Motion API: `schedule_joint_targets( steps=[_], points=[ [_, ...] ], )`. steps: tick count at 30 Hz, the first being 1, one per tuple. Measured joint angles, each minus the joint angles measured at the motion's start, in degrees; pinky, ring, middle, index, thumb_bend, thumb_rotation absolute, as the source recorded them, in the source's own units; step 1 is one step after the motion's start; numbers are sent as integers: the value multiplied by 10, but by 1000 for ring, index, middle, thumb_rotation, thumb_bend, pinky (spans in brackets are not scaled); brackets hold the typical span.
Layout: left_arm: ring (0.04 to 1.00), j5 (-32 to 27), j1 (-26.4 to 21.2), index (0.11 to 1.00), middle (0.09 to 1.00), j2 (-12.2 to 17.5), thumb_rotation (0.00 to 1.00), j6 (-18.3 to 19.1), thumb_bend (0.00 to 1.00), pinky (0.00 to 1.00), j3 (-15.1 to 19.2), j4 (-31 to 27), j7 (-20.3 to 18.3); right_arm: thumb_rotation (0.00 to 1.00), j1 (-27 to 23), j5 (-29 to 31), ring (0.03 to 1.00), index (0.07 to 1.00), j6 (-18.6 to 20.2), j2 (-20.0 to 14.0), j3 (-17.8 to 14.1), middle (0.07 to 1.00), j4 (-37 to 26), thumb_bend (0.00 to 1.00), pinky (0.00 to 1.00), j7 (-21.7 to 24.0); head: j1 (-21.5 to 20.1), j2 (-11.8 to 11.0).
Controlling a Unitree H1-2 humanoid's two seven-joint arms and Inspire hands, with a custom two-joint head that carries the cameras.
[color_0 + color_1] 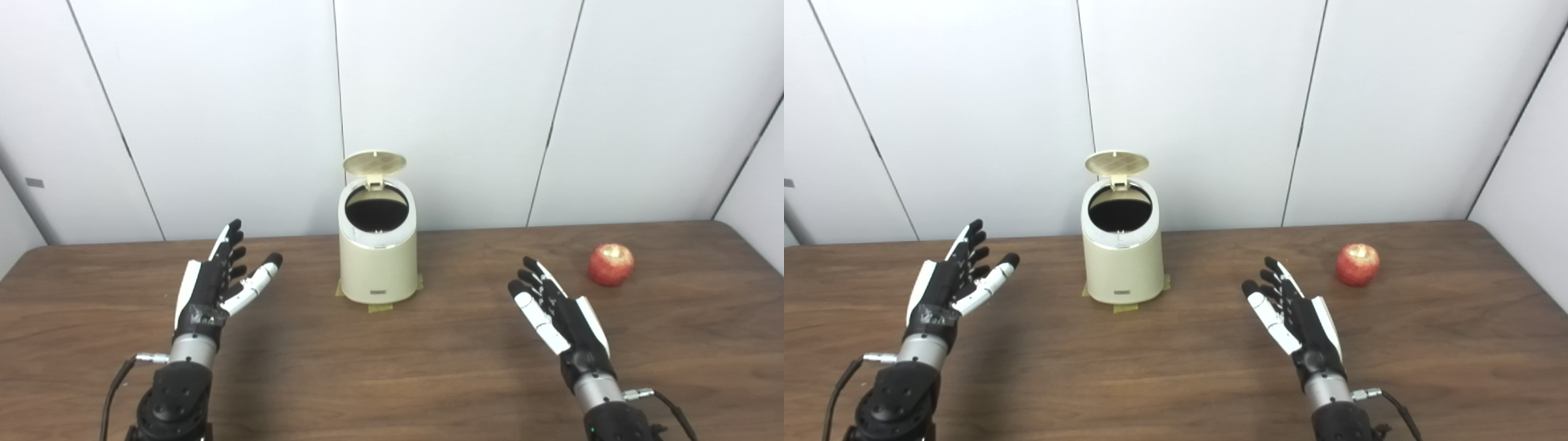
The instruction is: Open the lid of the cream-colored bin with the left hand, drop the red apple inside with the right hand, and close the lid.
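Observation:
My gripper will drop the red apple, and the apple will fall through the bin's dark opening and stay hidden inside, because the opening is wider than the apple.
A cream-colored bin stands at the middle of the wooden table, its round lid tipped up at the back and the dark inside showing. A red apple lies on the table to the far right. My left hand hovers open to the left of the bin, fingers spread, holding nothing. My right hand is open too, right of the bin and down-left of the apple, apart from it.
Yellowish tape tabs stick out under the bin's base. White wall panels rise just behind the table's back edge. The table's right corner is rounded.

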Motion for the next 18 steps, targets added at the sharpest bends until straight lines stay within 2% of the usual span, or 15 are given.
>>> schedule_joint_targets(
  steps=[2, 3, 5, 6, 7, 8, 10, 13, 16, 18],
  points=[
    [922, -2, -1, 991, 949, 6, 459, -9, 539, 897, -3, 0, 0, 695, -2, -22, 843, 871, -42, -6, -1, 873, 20, 609, 769, -18, -25, 3],
    [922, -4, -1, 992, 948, 12, 461, -13, 542, 903, -5, 0, -2, 678, -4, -39, 842, 858, -55, -10, -5, 867, 31, 624, 774, -31, -25, 3],
    [926, -15, -1, 995, 949, 25, 455, -17, 538, 920, -5, 3, -5, 598, -4, -62, 827, 845, -57, -15, -16, 858, 34, 628, 750, -52, -48, 4],
    [928, -20, -1, 995, 949, 33, 450, -18, 524, 930, -4, 8, -7, 533, -5, -69, 817, 841, -57, -16, -24, 856, 28, 641, 731, -60, -71, 3],
    [928, -24, -2, 995, 949, 42, 450, -18, 524, 930, -3, 14, -11, 533, -6, -76, 817, 841, -57, -16, -30, 856, 20, 641, 731, -66, -71, 3],
    [935, -26, -2, 997, 948, 48, 427, -18, 500, 944, -2, 17, -14, 491, -7, -81, 819, 843, -55, -16, -35, 855, 13, 663, 725, -69, -103, -1],
    [934, -28, -2, 996, 946, 54, 382, -17, 490, 938, -2, 19, -17, 465, -10, -105, 822, 842, -48, -18, -38, 853, 2, 692, 726, -77, -125, -3],
    [919, -35, -1, 1000, 950, 60, 265, -17, 487, 905, -6, 21, -23, 409, -15, -131, 830, 845, -27, -28, -49, 847, -5, 733, 739, -80, -133, -4],
    [909, -36, 0, 1000, 948, 69, 269, -17, 525, 868, -14, 22, -26, 344, -22, -144, 839, 854, -8, -48, -67, 854, -5, 759, 762, -80, -163, -6],
    [906, -36, 0, 997, 946, 73, 245, -16, 522, 858, -20, 22, -27, 302, -28, -145, 829, 853, 1, -63, -81, 857, -2, 772, 741, -80, -169, -7]
  ],
)
